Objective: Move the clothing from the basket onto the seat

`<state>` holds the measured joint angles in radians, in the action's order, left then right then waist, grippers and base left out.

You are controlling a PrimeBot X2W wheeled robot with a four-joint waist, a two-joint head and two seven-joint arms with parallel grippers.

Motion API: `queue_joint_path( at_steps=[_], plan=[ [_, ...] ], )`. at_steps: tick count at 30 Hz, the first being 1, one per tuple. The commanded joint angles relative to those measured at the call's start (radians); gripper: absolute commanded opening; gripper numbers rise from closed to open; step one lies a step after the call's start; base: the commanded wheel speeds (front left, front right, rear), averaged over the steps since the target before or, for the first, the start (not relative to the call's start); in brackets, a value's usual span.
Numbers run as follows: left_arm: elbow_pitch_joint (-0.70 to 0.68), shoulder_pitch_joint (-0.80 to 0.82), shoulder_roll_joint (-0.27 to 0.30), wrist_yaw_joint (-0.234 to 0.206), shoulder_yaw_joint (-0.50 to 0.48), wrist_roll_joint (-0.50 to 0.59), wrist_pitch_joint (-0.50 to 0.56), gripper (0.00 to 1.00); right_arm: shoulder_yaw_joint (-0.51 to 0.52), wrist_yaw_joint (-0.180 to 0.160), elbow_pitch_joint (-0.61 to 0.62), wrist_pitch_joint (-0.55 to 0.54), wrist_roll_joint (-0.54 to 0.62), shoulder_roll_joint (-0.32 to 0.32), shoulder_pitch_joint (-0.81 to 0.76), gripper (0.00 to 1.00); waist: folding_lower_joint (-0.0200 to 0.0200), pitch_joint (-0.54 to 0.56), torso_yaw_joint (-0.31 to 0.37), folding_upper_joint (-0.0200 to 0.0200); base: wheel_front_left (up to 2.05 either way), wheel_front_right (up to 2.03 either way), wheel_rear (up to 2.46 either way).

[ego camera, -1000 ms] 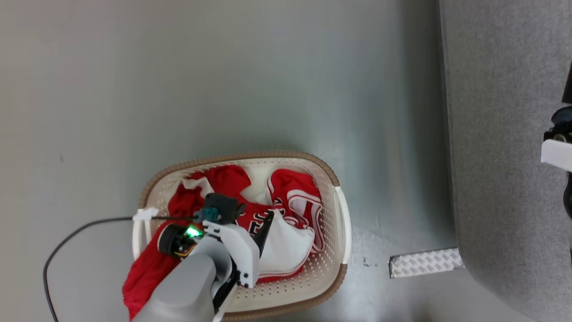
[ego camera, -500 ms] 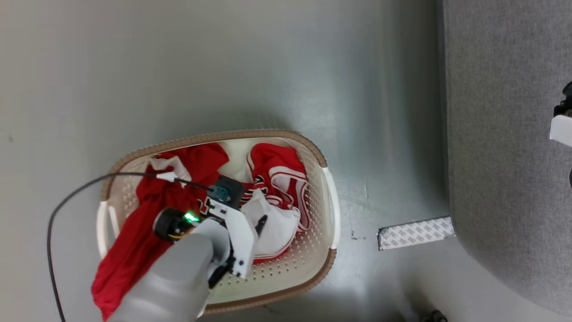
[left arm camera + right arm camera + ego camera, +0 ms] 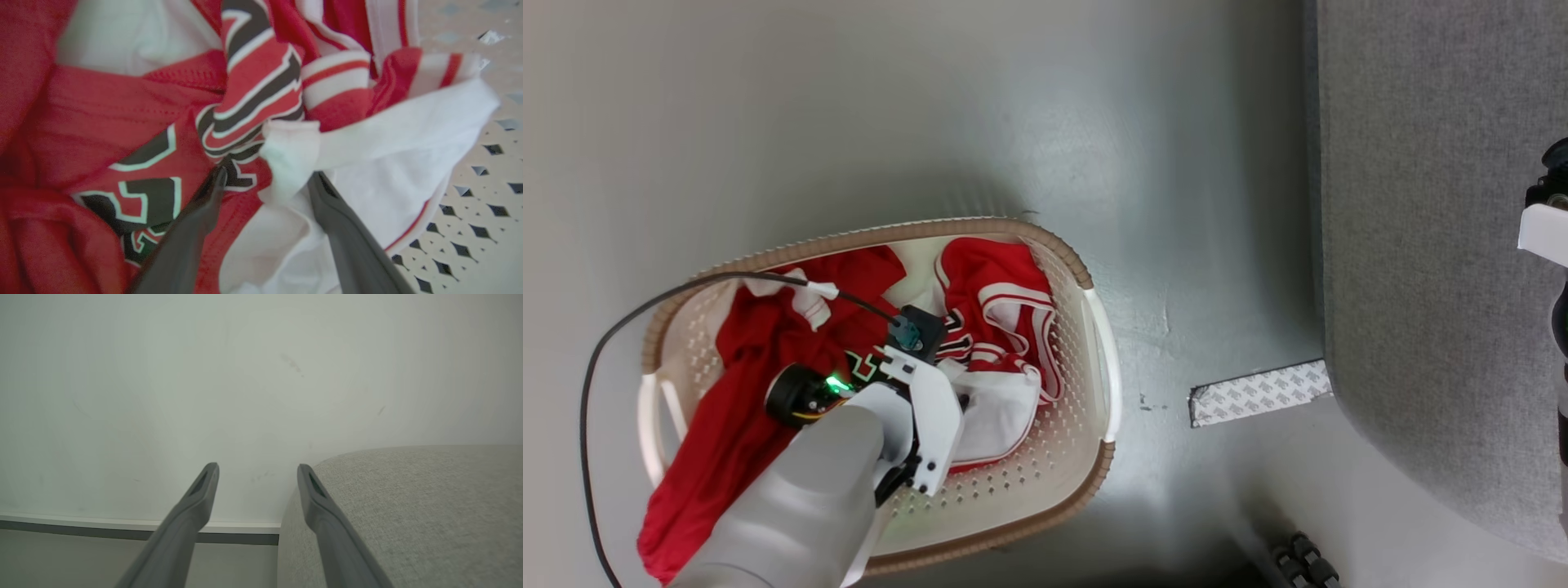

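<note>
Matching black and white print [image 3: 955, 338] shows across the red, so all the clothing should come along and leave the basket empty when I lift the white fold [image 3: 1000, 423].
The cream basket [image 3: 1045, 245] with its brown rim stands on the floor at the lower left of the head view. Red and white clothing [image 3: 760, 351] fills it, and one red piece hangs over its left end. My left gripper [image 3: 962, 402] reaches down into the pile. In the left wrist view it [image 3: 265, 179] is open, and a white fold of the clothing [image 3: 288, 159] lies between its fingers. The grey seat [image 3: 1421, 245] takes up the right side. My right gripper [image 3: 257, 469] is open and holds nothing, hanging beside the seat's rounded edge [image 3: 408, 498].
A patterned grey strip [image 3: 1258, 392] lies on the floor between basket and seat. A black cable [image 3: 605, 343] loops from my left wrist over the basket's left end. Dark ribbed parts [image 3: 1303, 559] show at the bottom edge. A pale wall with a baseboard [image 3: 102, 524] faces the right gripper.
The whole head picture has shifted, so the camera has moved. My left gripper has gone lower into the clothing, and its dark finger is now mostly hidden under the wrist.
</note>
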<state>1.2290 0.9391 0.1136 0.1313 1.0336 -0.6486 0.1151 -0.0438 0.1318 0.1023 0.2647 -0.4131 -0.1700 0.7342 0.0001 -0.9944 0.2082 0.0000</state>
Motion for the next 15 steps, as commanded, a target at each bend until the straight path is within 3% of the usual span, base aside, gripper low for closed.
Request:
queue_joint_path(
  at_steps=[1, 9, 10, 12, 15],
  plan=[
    [-0.002, 0.004, 0.012, -0.002, 0.006, -0.012, 0.011, 1.00, 0.002, -0.002, 0.003, -0.001, 0.000, 0.001, 0.010, 1.00, -0.0001, -0.006, 0.005, 0.0000, 0.00, 0.00, 0.00],
    [0.009, 0.027, 0.036, -0.002, 0.071, -0.046, 0.093, 1.00, -0.003, -0.002, 0.008, -0.001, 0.005, 0.014, 0.018, 1.00, -0.0001, -0.028, 0.022, 0.0000, 0.00, 0.00, 0.00],
    [0.008, 0.030, 0.037, -0.002, 0.079, -0.051, 0.096, 0.49, -0.003, -0.002, 0.008, -0.001, 0.005, 0.015, 0.019, 1.00, -0.0001, -0.029, 0.023, 0.0000, 0.00, 0.00, 0.00],
    [0.007, 0.036, 0.039, -0.002, 0.089, -0.059, 0.095, 0.03, -0.003, -0.002, 0.007, -0.001, 0.007, 0.016, 0.019, 1.00, -0.0001, -0.030, 0.024, 0.0000, 0.00, 0.00, 0.00],
    [0.000, 0.036, 0.040, -0.002, 0.110, -0.079, 0.087, 0.00, 0.000, -0.002, 0.004, -0.001, 0.009, 0.016, 0.017, 1.00, -0.0001, -0.027, 0.023, 0.0000, 0.00, 0.00, 0.00]
  ],
)
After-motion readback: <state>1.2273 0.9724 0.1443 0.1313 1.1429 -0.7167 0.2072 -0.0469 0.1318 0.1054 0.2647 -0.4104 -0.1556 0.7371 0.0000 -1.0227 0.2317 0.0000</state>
